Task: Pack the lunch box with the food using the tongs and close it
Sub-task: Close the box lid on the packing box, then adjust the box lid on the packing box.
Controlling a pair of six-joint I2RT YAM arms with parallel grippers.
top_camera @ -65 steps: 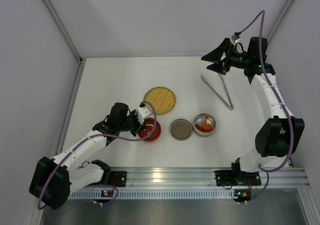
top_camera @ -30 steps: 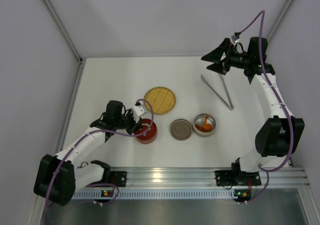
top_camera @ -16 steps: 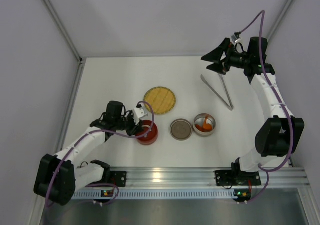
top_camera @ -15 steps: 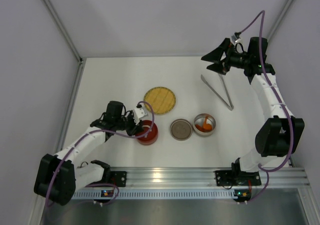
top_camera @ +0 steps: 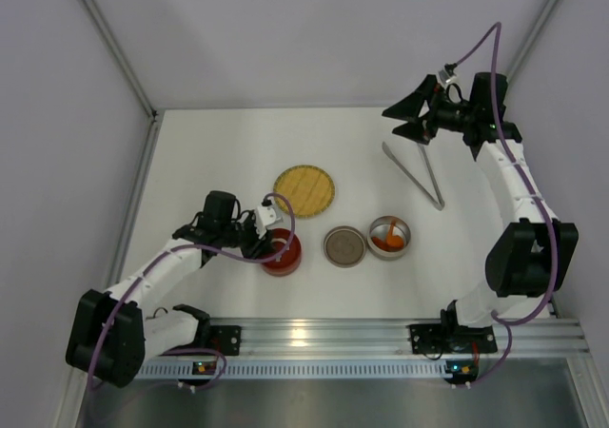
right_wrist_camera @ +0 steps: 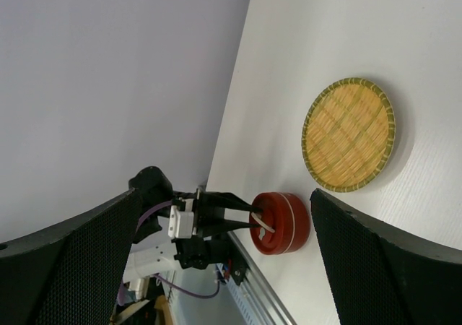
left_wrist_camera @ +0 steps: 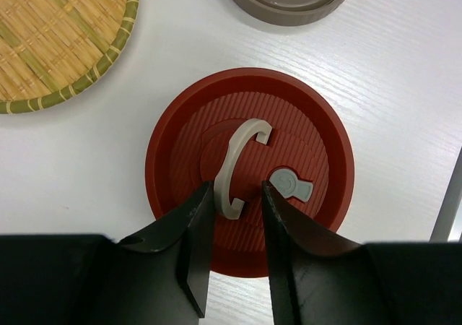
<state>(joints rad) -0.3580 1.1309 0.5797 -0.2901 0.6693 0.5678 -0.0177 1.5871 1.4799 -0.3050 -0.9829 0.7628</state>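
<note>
My left gripper's fingers are open, and the white handle leans over at a slant through them, so my left gripper should grip the handle upright (left_wrist_camera: 224,177) before it twists the red lid.
The food (top_camera: 385,243), orange pieces, lies in an open steel tin (top_camera: 402,226) right of centre. The silver tongs (top_camera: 416,173) lie flat on the table behind that tin. A red round lunch box container (top_camera: 284,257) stands at centre left with its red lid (left_wrist_camera: 249,170) on top. My left gripper (left_wrist_camera: 237,195) is open over the lid, its fingers on either side of the lower end of the white handle (left_wrist_camera: 238,159) without clamping it. My right gripper (top_camera: 407,122) hangs open and empty above the far right of the table.
A round yellow woven plate (top_camera: 304,190) lies behind the red container. A grey tin (top_camera: 344,245) sits between the red container and the food tin. The right wrist view shows the plate (right_wrist_camera: 350,133) and red container (right_wrist_camera: 285,224) from afar.
The left jaws have spread apart off the white handle on the red lid, which stays on the container. The right arm has not moved.
</note>
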